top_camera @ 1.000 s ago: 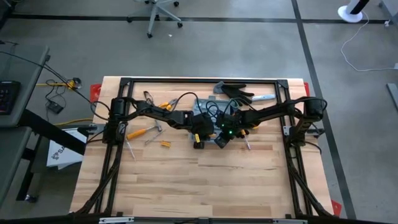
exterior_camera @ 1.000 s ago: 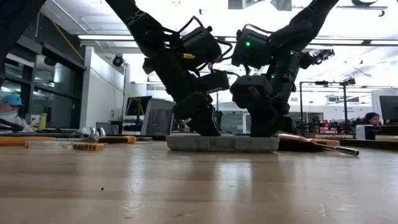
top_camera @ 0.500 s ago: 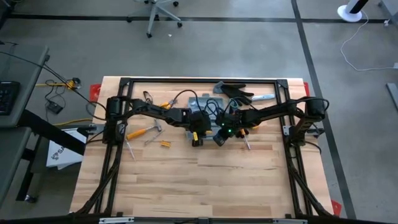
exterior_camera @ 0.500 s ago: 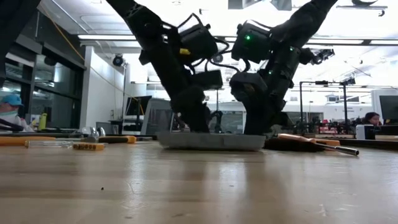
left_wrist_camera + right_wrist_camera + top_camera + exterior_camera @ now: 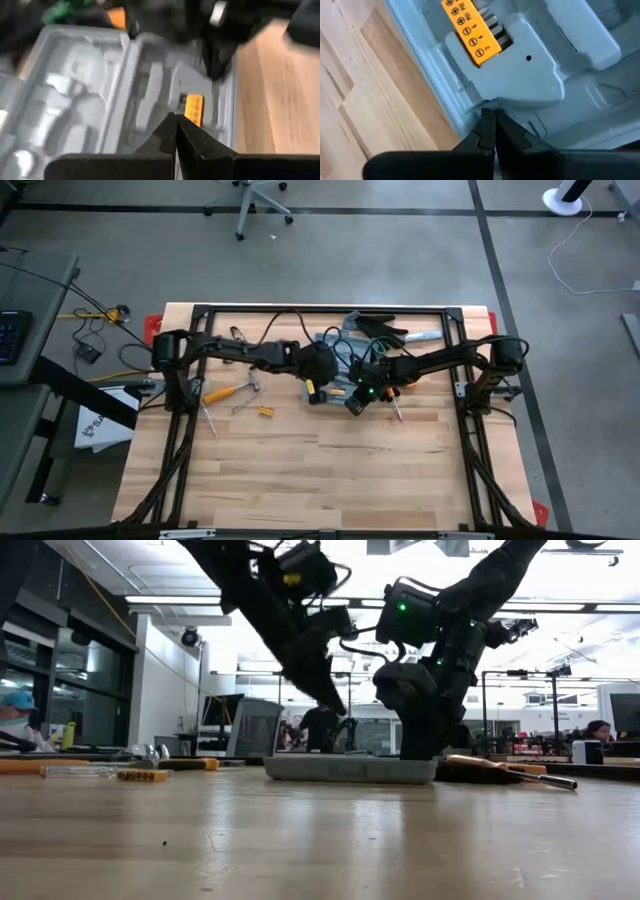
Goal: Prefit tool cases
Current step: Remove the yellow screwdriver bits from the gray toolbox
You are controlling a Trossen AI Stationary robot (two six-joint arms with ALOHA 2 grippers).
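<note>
The lengthwise yellow bit holder has one end over the raised block's notch, so next my left gripper opens, pinches the holder's loose end [image 5: 194,119] and turns it crosswise.
The grey-blue tool case [image 5: 350,770] lies open and flat on the table, its moulded tray [image 5: 100,90] facing up. A yellow bit holder [image 5: 467,30] sits in one of the tray's recesses. My left gripper [image 5: 338,708] hangs shut above the case's left part, clear of it; in its wrist view its fingertips [image 5: 175,122] hold nothing. My right gripper [image 5: 420,752] is shut and down on the case's right part. In the high view both grippers [image 5: 313,392] [image 5: 355,402] meet over the case [image 5: 330,342] at mid-table. My right gripper rests its shut fingertips [image 5: 490,114] on the tray, just beside a raised moulded block [image 5: 520,85] near the case's side rim. It comes from above, slanting down. Nothing lies between the fingers. The case stays flat on the table.
Orange-handled tools [image 5: 225,392] and a small yellow piece [image 5: 265,411] lie left of the case. Black work gloves [image 5: 380,328] lie at the far edge. A screwdriver [image 5: 510,770] lies right of the case. The near half of the table [image 5: 320,470] is bare wood. People show in the room behind.
My left gripper has risen from the case's left part and now hangs well clear above it, drawn a little toward the table's far edge. The case shifted slightly on the table as the gripper left and lies flat now.
</note>
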